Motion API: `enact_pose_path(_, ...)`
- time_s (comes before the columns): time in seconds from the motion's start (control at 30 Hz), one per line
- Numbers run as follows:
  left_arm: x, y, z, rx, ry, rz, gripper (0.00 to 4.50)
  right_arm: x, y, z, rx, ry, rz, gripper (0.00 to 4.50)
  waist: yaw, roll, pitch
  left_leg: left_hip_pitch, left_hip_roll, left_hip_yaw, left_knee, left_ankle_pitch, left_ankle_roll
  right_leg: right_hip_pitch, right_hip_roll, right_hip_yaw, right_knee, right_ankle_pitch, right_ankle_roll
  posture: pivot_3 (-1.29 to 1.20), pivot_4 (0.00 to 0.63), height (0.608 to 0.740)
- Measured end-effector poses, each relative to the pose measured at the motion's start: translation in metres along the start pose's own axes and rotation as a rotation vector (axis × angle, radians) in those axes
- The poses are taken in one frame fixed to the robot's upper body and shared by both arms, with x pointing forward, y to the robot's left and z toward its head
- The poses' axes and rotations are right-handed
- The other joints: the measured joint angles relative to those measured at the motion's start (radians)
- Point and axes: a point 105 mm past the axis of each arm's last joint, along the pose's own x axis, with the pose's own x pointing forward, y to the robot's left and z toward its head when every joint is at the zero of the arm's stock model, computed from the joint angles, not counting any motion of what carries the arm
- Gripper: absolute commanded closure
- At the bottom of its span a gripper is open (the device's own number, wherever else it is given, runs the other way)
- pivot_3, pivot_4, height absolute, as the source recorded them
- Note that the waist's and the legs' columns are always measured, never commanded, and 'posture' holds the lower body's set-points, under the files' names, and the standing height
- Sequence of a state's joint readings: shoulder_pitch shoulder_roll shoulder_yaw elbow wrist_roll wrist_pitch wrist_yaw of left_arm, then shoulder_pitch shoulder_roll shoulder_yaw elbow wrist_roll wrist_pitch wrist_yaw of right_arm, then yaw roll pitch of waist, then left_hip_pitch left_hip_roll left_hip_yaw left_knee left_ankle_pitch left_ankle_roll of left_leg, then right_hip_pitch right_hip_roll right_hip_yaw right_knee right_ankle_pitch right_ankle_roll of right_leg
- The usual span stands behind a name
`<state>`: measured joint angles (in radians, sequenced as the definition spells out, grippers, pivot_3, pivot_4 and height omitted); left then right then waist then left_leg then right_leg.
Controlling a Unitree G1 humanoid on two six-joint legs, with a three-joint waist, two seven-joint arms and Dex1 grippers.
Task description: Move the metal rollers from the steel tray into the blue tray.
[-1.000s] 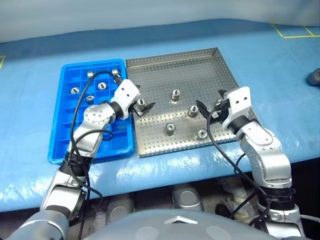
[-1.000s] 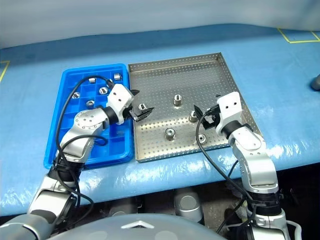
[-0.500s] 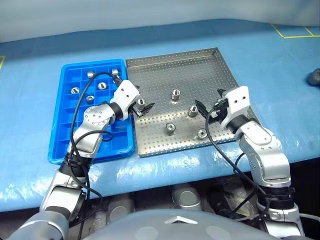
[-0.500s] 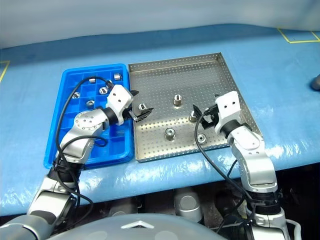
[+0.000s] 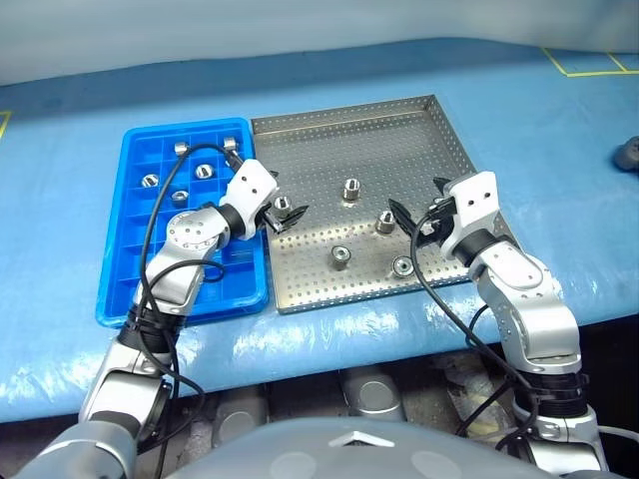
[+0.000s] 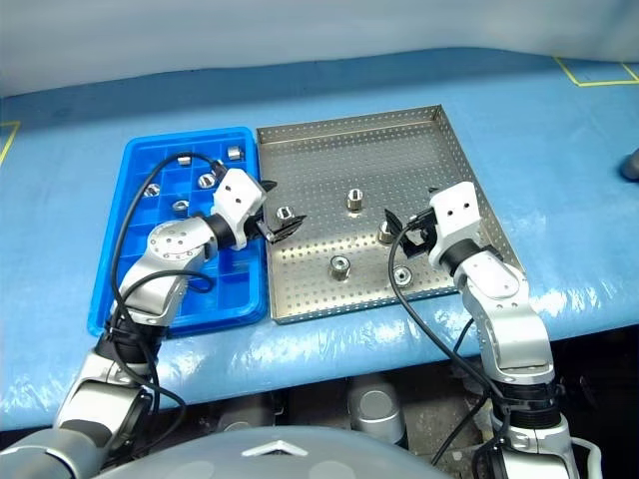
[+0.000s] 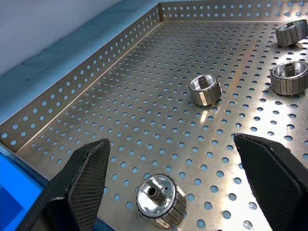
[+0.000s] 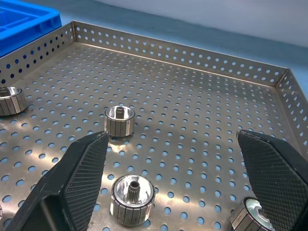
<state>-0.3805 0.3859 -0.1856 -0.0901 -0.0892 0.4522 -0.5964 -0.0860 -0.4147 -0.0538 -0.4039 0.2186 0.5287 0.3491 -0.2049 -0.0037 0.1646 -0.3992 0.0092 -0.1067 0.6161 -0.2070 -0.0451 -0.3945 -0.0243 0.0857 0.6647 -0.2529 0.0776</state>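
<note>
Next, I tilt my left gripper, whose fingers slant past the roller [image 5: 282, 205] nearest the blue tray, and aim it down over that roller [image 7: 161, 200].
The steel tray [image 5: 419, 125] lies on the blue table with several metal rollers on its perforated floor. The blue tray [image 5: 118, 269] sits against its left side, and several rollers [image 5: 204, 171] rest in its far compartments. My left gripper [image 5: 283, 212] is open just above the steel tray's left part, with one roller [image 7: 161, 207] standing between its fingers [image 7: 89, 173], untouched. My right gripper [image 5: 417, 208] is open over the tray's right part. A roller [image 8: 132, 206] stands low between its fingers [image 8: 84, 168], and another roller [image 8: 119, 120] stands farther on.
A dark object [image 5: 629, 152] lies on the table at the far right. Yellow tape lines [image 5: 584, 70] mark the far right corner. The table's front edge runs just below both trays.
</note>
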Motion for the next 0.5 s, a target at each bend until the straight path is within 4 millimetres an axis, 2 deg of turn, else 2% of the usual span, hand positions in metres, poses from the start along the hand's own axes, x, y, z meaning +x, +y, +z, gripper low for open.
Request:
enact_pose_path(0.2,0.008,-0.014,-0.002,-0.028,0.07,-0.076,0.02,0.001,0.001,0.0,0.009,-0.005,-0.009,0.0,0.002,0.0,0.0,0.0,0.0,0.0,0.001,0.0,0.0,0.0,0.0,0.0,0.001,0.0,0.0,-0.24,0.15,0.74)
enact_pose_path(0.27,0.014,-0.014,0.008,-0.011,0.104,-0.099,0.02,0.002,0.003,0.001,0.012,-0.013,-0.008,0.0,0.005,0.0,0.0,-0.001,0.0,-0.001,0.002,0.0,0.0,0.0,0.0,-0.001,0.001,0.0,0.0,-0.23,0.15,0.74)
enact_pose_path(0.4,0.026,0.003,0.047,0.051,0.103,-0.083,0.02,0.005,0.006,0.006,0.019,-0.046,-0.017,0.0,0.004,0.0,0.0,-0.001,0.0,-0.001,0.004,0.0,0.0,0.001,0.0,-0.001,0.001,0.001,0.001,-0.24,0.15,0.74)
enact_pose_path(0.5,0.032,0.012,0.052,0.113,0.165,-0.082,0.02,0.007,0.011,0.006,0.024,-0.057,-0.014,0.0,-0.005,0.0,0.0,0.0,0.0,0.0,0.002,0.0,0.0,0.0,0.001,0.0,0.001,0.001,0.001,-0.26,0.15,0.74)
